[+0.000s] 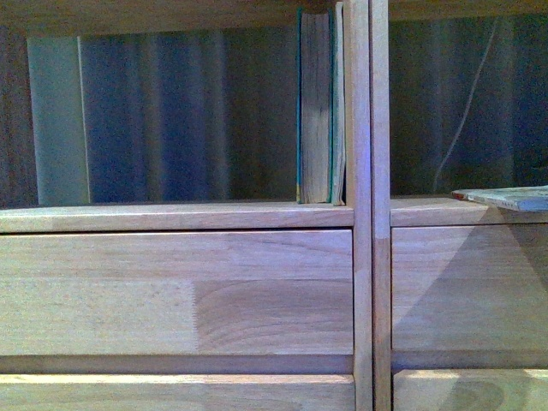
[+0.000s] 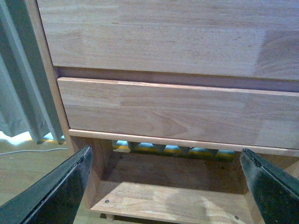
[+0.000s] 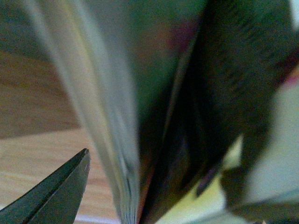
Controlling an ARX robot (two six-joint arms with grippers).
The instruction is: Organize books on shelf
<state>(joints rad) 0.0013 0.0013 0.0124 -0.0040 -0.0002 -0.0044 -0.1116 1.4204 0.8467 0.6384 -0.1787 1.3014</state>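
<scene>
The book's pages point(image 3: 114, 112) gape apart point(image 3: 180, 144), so I expect the book to press together at my right gripper and stay spread farther out when I pick it up.
Two tall green-covered books point(image 1: 321, 107) with cream page edges stand upright at the right end of the left compartment of the light-wood shelf point(image 1: 180, 217). A thin grey booklet point(image 1: 505, 198) lies flat on the board of the right compartment, at the picture's edge. No gripper shows in the front view. My left gripper point(image 2: 163, 186) is open and empty, facing the drawer fronts point(image 2: 177, 112) and a low compartment. My right gripper point(image 3: 163, 186) is open; a blurred booklet point(image 3: 117, 121) with fanned pages fills the space beside its one visible finger point(image 3: 56, 191).
An upright divider point(image 1: 372, 205) separates the two compartments. Behind the open back hang a grey curtain point(image 1: 58, 120) and a white cable point(image 1: 467, 103). Plain drawer fronts point(image 1: 171, 291) lie below. The left wrist view shows the bottom board point(image 2: 173, 200) and the floor point(image 2: 28, 163).
</scene>
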